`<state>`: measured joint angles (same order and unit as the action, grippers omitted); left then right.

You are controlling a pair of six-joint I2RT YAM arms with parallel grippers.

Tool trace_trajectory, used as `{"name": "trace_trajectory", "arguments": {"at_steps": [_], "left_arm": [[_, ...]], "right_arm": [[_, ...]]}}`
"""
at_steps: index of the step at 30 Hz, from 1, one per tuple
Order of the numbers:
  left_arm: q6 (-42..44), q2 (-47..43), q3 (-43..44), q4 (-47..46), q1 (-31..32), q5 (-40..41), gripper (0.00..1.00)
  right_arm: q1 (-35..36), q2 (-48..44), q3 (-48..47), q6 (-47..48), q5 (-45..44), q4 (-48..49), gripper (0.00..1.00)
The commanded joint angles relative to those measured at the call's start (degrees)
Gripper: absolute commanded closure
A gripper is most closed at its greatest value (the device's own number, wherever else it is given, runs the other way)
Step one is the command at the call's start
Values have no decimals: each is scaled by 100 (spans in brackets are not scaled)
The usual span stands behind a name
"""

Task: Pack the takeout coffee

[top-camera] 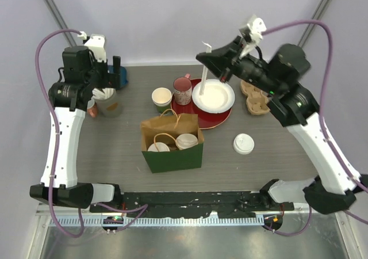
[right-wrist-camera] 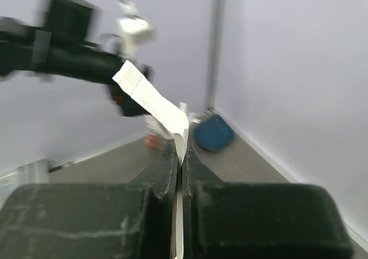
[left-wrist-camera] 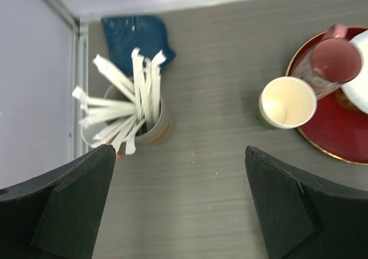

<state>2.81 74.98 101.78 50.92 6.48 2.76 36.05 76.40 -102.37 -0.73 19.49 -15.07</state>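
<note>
My left gripper should pull out another straw [left-wrist-camera: 140,89] for the paper bag, because the straw holder [top-camera: 109,106] stands far from my right gripper, which holds a straw.
A green takeout coffee cup [top-camera: 161,98] stands open, without a lid, left of the red tray [top-camera: 221,118]; the left wrist view shows its cream inside [left-wrist-camera: 286,101]. Two lidded cups [top-camera: 186,141] [top-camera: 158,148] sit inside the open paper bag [top-camera: 172,155]. A loose white lid [top-camera: 243,144] lies on the table at the right. My left gripper [left-wrist-camera: 179,149] hangs open with nothing between its fingers, above the table beside a holder of white wrapped straws [left-wrist-camera: 123,106]. My right gripper [right-wrist-camera: 179,147] is shut on a white wrapped straw [right-wrist-camera: 150,98], held high over the white plate [top-camera: 214,95].
A pink mug [top-camera: 183,89] stands on the red tray beside the plate. A cardboard cup carrier [top-camera: 255,96] lies at the back right. A blue object [left-wrist-camera: 135,34] lies behind the straw holder [top-camera: 109,105] in the back left corner.
</note>
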Motion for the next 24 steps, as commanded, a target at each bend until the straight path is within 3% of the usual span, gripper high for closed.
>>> {"name": "trace_trajectory", "arguments": {"at_steps": [1, 4, 8, 9, 11, 17, 20, 21, 24], "left_arm": [[-421, -54, -333, -231, -384, 40, 0], [-430, 16, -457, -231, -472, 22, 0], [-386, 17, -562, -231, -481, -74, 0], [-334, -1, -580, -223, -481, -83, 0], [-307, -1, -615, -231, -481, -66, 0], [-307, -27, -712, -258, -551, -31, 0], [-175, -36, -782, -293, -604, -39, 0], [-175, -27, -826, -301, -613, -39, 0], [-175, 8, -905, -328, -622, -30, 0]], "right_arm": [[25, -510, 821, -1006, 1558, 441, 99], [16, -853, 2320, -1569, 1506, 1627, 99], [7, -856, 3397, -1929, 1400, 2709, 99], [7, -803, 3582, -2514, 1478, 3442, 99], [33, -654, 4004, -2835, 1637, 4036, 99], [60, -652, 4234, -2010, 1426, 3143, 99], [60, -784, 4286, -1905, 1592, 2852, 69], [68, -863, 4287, -1861, 1620, 2756, 50], [69, -951, 4103, -1641, 1462, 2371, 30]]}}
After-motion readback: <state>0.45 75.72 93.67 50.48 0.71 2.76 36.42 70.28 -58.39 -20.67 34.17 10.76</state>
